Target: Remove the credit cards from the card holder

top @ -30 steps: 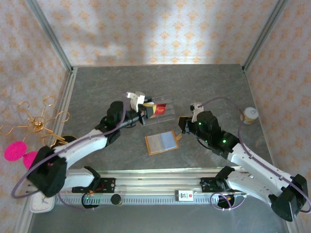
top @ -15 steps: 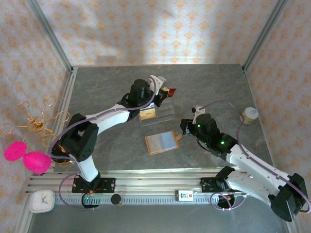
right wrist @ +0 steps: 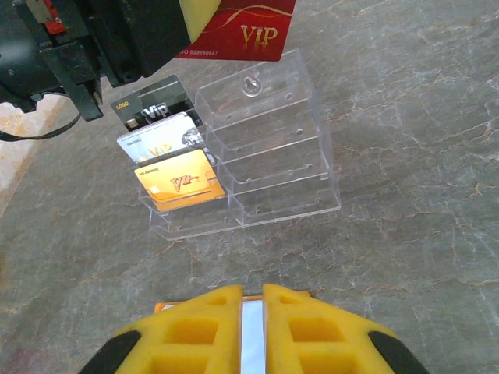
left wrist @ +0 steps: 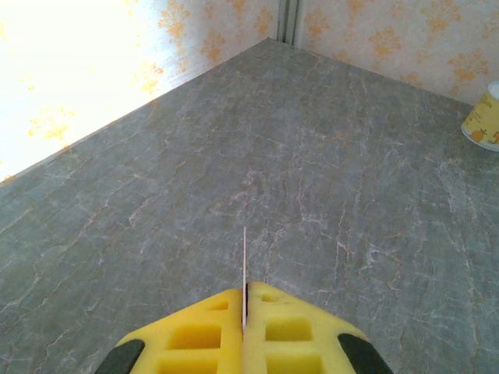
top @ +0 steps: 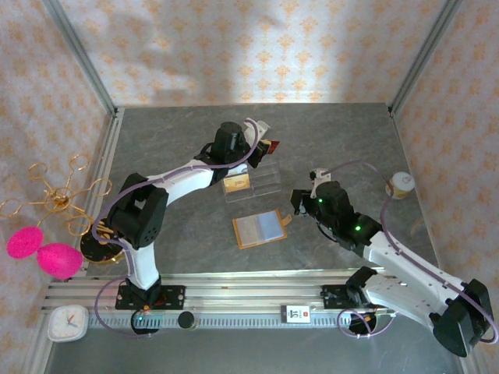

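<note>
Next, my left gripper rests the red card (right wrist: 251,33) at the stand's back slot (right wrist: 261,100), grips it again from above and turns it straight, because the card sits crooked to the slot.
The orange-tan card holder (top: 260,228) lies open and flat on the table, its grey-blue sleeves facing up. My left gripper (top: 263,139) (left wrist: 244,290) hangs over the back of the clear acrylic stand (top: 253,183) (right wrist: 265,148), shut on a red VIP credit card (top: 271,146) (right wrist: 248,27), which shows edge-on (left wrist: 245,257) from the left wrist. Black (right wrist: 156,105), silver (right wrist: 160,140) and gold (right wrist: 179,181) cards sit in the stand's left slots. My right gripper (top: 298,199) (right wrist: 251,290) is right of the holder, fingers nearly together with nothing between them.
A small paper cup (top: 401,185) (left wrist: 485,117) stands at the right wall. A gold wire rack (top: 58,195) and pink balls (top: 39,249) sit outside the left rail. A small clock (top: 66,321) lies at the near left. The stand's right slots hold nothing.
My left arm swung from the stand's left side up and over to its back, carrying the red card. The right gripper and the card holder stayed put.
</note>
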